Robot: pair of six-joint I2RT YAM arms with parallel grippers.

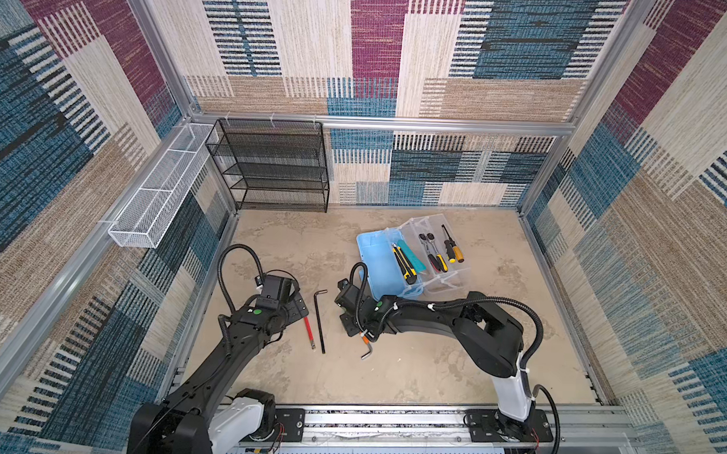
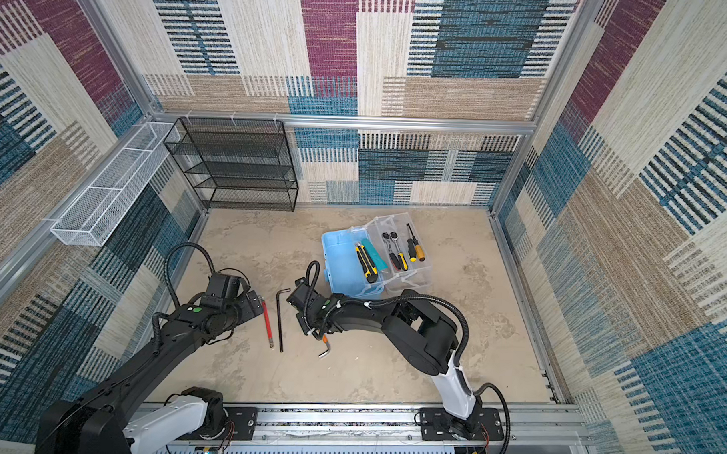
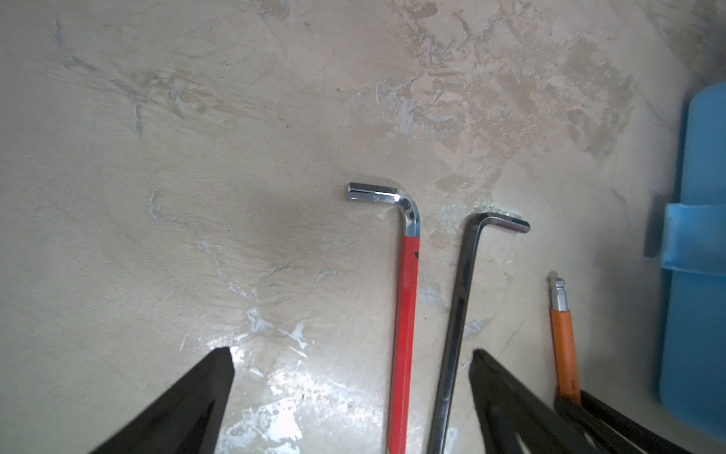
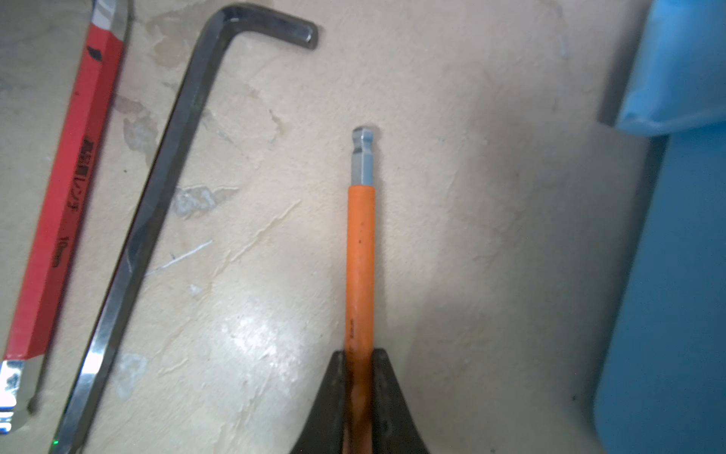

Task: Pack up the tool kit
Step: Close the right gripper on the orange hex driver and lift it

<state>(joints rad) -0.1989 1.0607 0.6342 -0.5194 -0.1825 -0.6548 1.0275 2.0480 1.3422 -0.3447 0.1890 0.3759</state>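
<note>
Next, I shift my left gripper and close it on the black key alone (image 1: 321, 323), because the red key (image 1: 308, 332) and the black key are both between its fingers.
The light-blue toolbox (image 1: 377, 264) stands open at the back right, its clear lid (image 1: 443, 276) folded out. Utility knives (image 1: 404, 265), ratchets (image 1: 433, 251) and screwdrivers (image 1: 450, 250) lie in it. Three hex keys lie on the floor: red (image 1: 308, 328), black (image 1: 320, 318) and orange (image 1: 365, 341). My left gripper (image 3: 352, 350) is open low over the floor, with the red key (image 3: 406, 314) and the black key (image 3: 457, 314) between its fingers. My right gripper (image 4: 361, 353) is shut on the orange key (image 4: 361, 255), whose ball tip points toward the back.
A black mesh shelf rack (image 1: 272, 166) stands against the back wall. A long white mesh basket (image 1: 159, 187) hangs on the left wall. Carpeted walls close the cell on three sides, and a metal rail (image 1: 388, 420) runs along the front.
</note>
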